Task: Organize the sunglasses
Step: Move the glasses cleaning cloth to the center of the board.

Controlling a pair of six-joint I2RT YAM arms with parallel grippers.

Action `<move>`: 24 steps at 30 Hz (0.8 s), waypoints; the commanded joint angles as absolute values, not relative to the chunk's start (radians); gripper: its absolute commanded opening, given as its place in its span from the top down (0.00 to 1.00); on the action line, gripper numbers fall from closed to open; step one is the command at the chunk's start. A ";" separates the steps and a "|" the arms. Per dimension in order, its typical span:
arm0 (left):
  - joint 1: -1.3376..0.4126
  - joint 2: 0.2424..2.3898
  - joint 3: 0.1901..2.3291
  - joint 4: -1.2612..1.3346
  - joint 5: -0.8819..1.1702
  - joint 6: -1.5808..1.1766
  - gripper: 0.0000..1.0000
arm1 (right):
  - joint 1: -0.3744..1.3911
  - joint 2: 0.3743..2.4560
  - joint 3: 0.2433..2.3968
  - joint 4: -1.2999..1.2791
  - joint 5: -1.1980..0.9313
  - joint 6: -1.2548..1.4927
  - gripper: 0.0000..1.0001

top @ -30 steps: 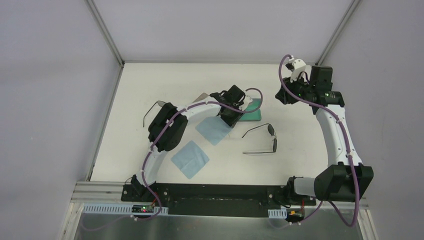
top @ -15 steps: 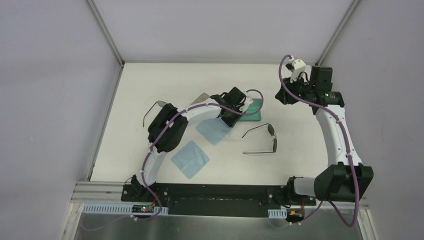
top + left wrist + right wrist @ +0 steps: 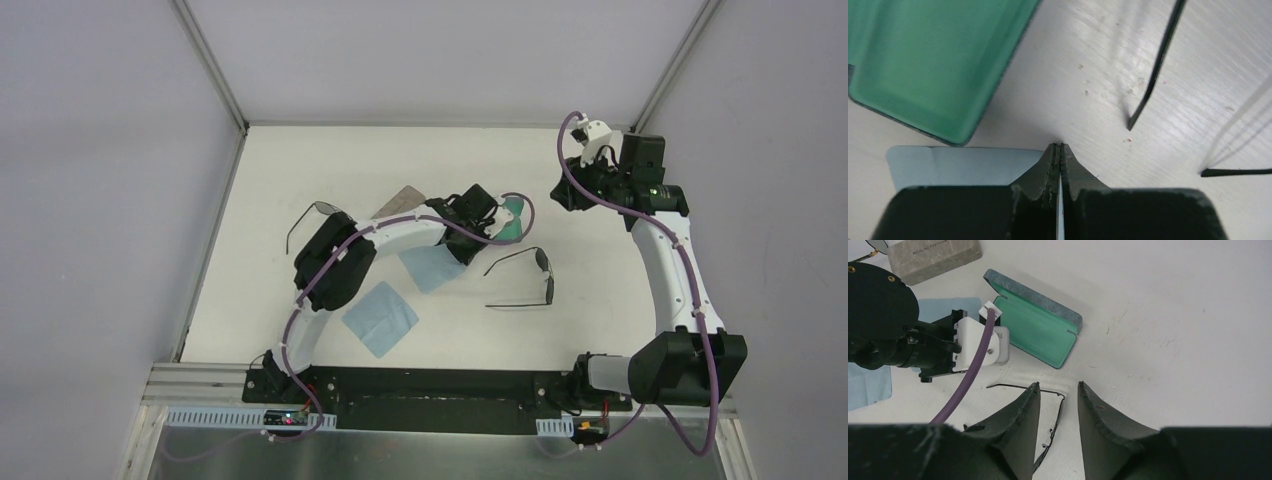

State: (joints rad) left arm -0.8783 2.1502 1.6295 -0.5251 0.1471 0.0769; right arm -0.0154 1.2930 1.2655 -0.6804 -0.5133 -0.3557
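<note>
I should keep pulling the light blue cloth's corner (image 3: 1029, 156) toward the open front (image 3: 479, 319) until the cloth lies clear, because my left gripper is pinching that corner beside the green case.
One pair of black wire sunglasses (image 3: 528, 279) lies unfolded right of centre. Its thin arms (image 3: 1158, 60) show in the left wrist view and its frame (image 3: 1058, 410) shows below my right fingers. A second pair of sunglasses (image 3: 309, 216) lies at the left behind my left arm. My left gripper (image 3: 468, 240) (image 3: 1061, 146) is down at the table, shut on the corner of a light blue cloth (image 3: 430, 268) (image 3: 963, 165), beside the open green-lined case (image 3: 508, 222) (image 3: 933, 65) (image 3: 1035, 332). My right gripper (image 3: 572, 192) (image 3: 1059, 385) hangs open above the table, holding nothing.
A closed beige case (image 3: 400, 200) (image 3: 933, 257) lies behind my left arm. A second light blue cloth (image 3: 380, 318) lies nearer the front. Metal frame rails (image 3: 212, 60) run along the white table's left and right edges.
My left gripper has closed on the cloth's corner and shifted slightly right and nearer, now covering more of the green case. The right arm has not moved.
</note>
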 commanded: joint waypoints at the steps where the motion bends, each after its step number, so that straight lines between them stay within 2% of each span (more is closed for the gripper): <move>1: -0.897 2.086 1.591 -0.564 0.278 0.098 1.00 | -0.020 1.256 1.275 -0.661 -0.536 -0.366 0.64; 9: -0.912 2.039 1.515 -0.577 0.435 0.121 1.00 | -0.020 1.263 1.269 -0.677 -0.546 -0.378 0.64; 24: -1.067 2.039 1.516 -0.561 0.417 0.137 1.00 | -0.021 1.339 1.263 -0.657 -0.551 -0.379 0.64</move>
